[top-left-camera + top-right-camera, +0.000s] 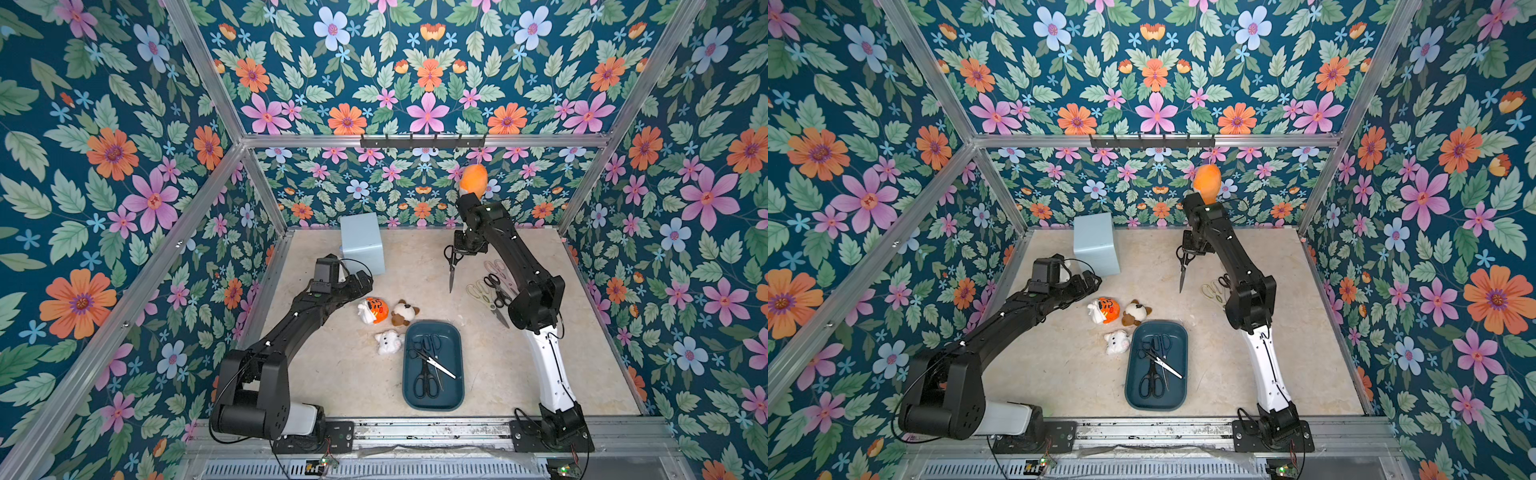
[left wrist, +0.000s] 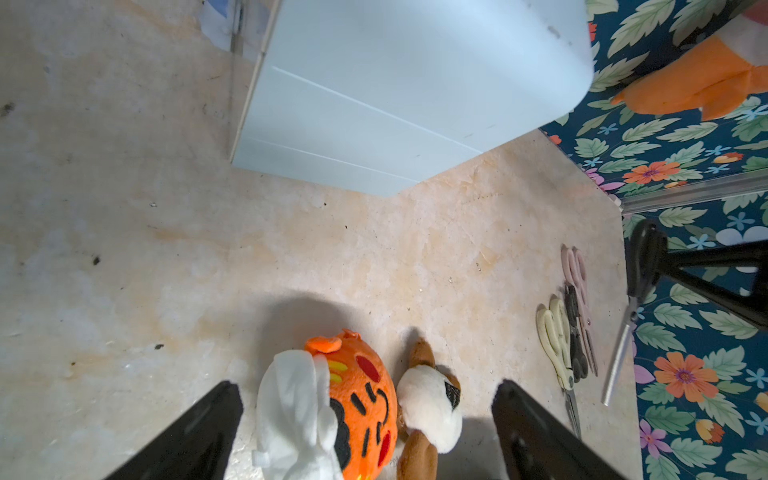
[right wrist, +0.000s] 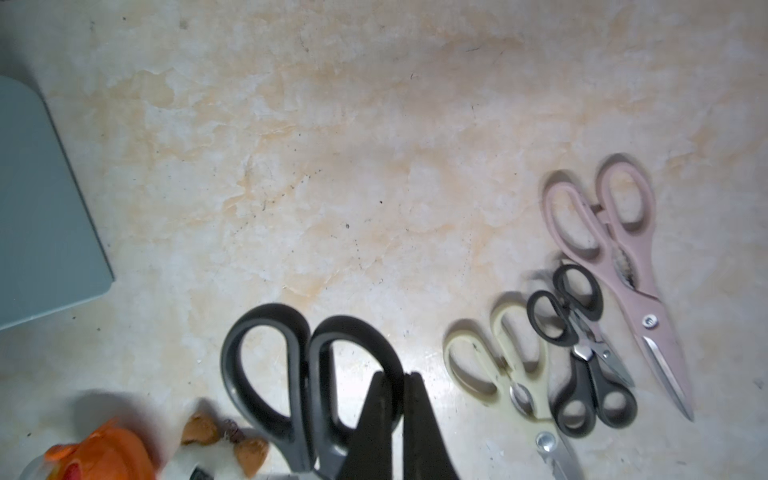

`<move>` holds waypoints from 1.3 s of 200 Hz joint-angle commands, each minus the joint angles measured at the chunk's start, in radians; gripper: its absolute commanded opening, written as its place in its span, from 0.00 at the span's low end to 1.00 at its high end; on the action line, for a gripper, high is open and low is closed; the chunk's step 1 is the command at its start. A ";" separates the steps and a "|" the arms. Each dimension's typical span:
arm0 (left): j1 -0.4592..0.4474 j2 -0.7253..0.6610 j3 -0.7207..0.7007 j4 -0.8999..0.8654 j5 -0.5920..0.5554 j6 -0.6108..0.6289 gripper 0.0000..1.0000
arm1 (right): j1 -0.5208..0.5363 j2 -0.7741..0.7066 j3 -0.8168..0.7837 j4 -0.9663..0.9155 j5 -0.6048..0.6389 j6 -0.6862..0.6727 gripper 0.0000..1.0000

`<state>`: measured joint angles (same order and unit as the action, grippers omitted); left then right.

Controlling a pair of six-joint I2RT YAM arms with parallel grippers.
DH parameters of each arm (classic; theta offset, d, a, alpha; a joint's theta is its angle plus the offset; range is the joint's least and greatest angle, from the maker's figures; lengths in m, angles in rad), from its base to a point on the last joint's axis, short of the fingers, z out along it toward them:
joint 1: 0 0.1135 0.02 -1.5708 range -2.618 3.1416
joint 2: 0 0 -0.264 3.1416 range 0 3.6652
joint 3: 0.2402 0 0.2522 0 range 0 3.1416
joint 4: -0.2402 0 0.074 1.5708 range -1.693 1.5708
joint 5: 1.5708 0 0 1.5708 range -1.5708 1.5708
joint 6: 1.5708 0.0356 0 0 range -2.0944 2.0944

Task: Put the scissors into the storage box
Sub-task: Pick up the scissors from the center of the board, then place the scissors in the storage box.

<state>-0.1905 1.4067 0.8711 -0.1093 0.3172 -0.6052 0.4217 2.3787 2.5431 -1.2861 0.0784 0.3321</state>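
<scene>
The scissors in my right gripper (image 1: 452, 273) hang blades down, clear of the beige pair. I should keep carrying them until their blades hang inside the storage box (image 1: 433, 365).
My right gripper (image 1: 457, 250) (image 3: 395, 376) is shut on one handle loop of a black-handled pair of scissors (image 1: 451, 272) (image 1: 1182, 268) (image 3: 266, 374). That pair hangs blades down above the back of the table. The dark teal storage box (image 1: 452, 345) (image 1: 1177, 399) lies near the front, and several black-handled scissors (image 1: 428, 361) lie inside it. On the table under the right arm lie a pink pair (image 3: 623, 257), a beige pair (image 3: 498, 365) and two small black pairs (image 3: 582, 332). My left gripper (image 2: 365, 386) hangs open and empty above two plush toys.
A pale blue cube box (image 1: 362, 243) stands at the back left. An orange tiger plush (image 1: 373, 311), a brown-and-white plush (image 1: 405, 312) and a white plush (image 1: 389, 341) lie left of the storage box. An orange plush (image 1: 473, 178) hangs from the wall hook rack (image 1: 424, 142).
</scene>
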 commanded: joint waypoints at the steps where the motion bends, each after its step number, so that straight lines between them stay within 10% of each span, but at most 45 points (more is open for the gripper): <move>1: 0.000 0.015 0.026 0.018 0.013 -0.001 0.99 | 0.038 -0.113 -0.142 0.017 -0.011 0.038 0.00; 120: -0.044 -0.067 0.002 0.040 0.005 -0.032 0.99 | 0.479 -0.658 -1.057 0.380 0.009 0.367 0.00; 260: -0.074 -0.103 -0.029 0.017 -0.030 -0.059 0.99 | 0.548 -0.533 -1.176 0.400 -0.008 0.466 0.00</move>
<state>-0.2581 1.2968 0.8345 -0.1047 0.2901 -0.6594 0.9688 1.8179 1.3449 -0.8284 0.0601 0.7856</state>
